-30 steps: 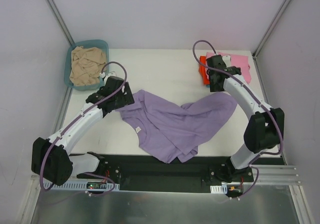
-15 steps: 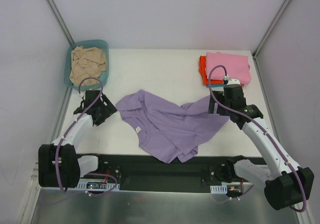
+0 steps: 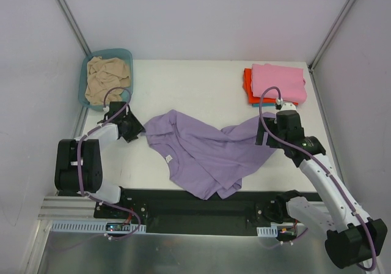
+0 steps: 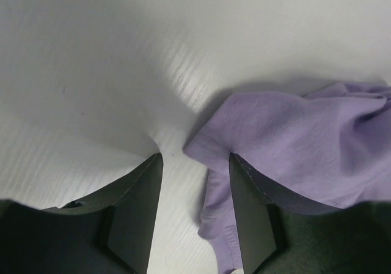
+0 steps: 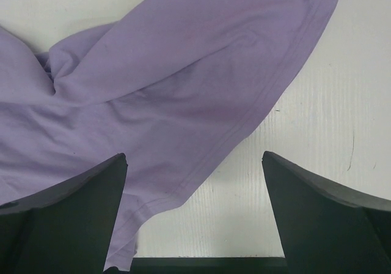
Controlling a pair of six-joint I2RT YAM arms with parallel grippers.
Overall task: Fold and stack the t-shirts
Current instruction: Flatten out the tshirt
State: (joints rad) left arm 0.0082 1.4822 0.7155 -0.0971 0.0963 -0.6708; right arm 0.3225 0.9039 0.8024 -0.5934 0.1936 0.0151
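My left gripper is at one corner of the lavender t-shirt, which lies crumpled in folds [image 3: 208,156], so next my right gripper grabs the bunched near edge [image 3: 227,189] and lifts it open.
A lavender t-shirt [image 3: 208,151] lies crumpled across the middle of the table. My left gripper [image 3: 135,130] is low at the shirt's left corner. In the left wrist view the jaws [image 4: 195,156] stand partly apart, with the shirt's edge [image 4: 293,145] lying between them against the right finger and bare table beside the left one. My right gripper [image 3: 264,138] hangs wide open over the shirt's right hem [image 5: 171,84]; its jaws [image 5: 194,158] straddle the hem and bare table. A folded pink t-shirt [image 3: 278,81] rests on an orange-red one [image 3: 247,85] at the back right.
A teal basin [image 3: 127,57] at the back left holds a crumpled beige t-shirt [image 3: 105,78]. White walls and metal frame posts close in the table on both sides. A black rail runs along the near edge.
My left arm has come down to the shirt's left corner and its jaws have narrowed. My right arm has come down from the pink stack to the shirt's right hem.
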